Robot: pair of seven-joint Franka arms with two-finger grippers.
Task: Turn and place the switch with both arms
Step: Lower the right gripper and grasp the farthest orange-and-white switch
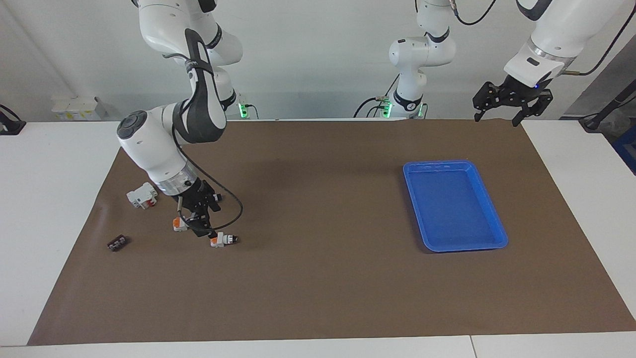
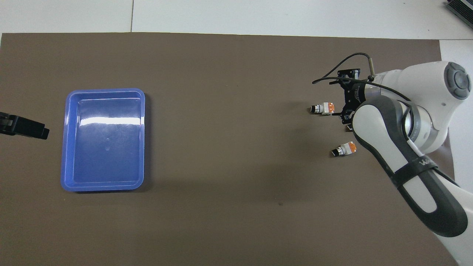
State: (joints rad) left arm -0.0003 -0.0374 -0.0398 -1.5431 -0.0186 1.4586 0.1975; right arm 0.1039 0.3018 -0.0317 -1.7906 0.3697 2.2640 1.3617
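A round silver collar (image 2: 318, 108) joins the switch's knob to the white body. The switch's black knob (image 2: 313, 109) should spin in place and stay attached to the white body when I turn it.
Three small switches with orange ends lie at the right arm's end of the brown mat. The farthest switch (image 1: 222, 240) (image 2: 323, 108) lies in plain sight. The nearest switch (image 2: 344, 148) shows fully only from overhead. Of the middle switch (image 1: 178, 224) just the orange end shows. My right gripper (image 1: 202, 216) (image 2: 345, 98) hangs low and open among them, over the middle switch and holding nothing. Whether it touches a switch I cannot tell. My left gripper (image 1: 509, 107) (image 2: 40, 131) waits open and raised over the mat's edge by the tray.
A blue tray (image 1: 492, 199) (image 2: 66, 147), with nothing in it, lies toward the left arm's end. A white block with a red part (image 1: 141, 195) and a tiny black piece (image 1: 117, 243) lie by the switches. The right arm's cable loops beside the gripper.
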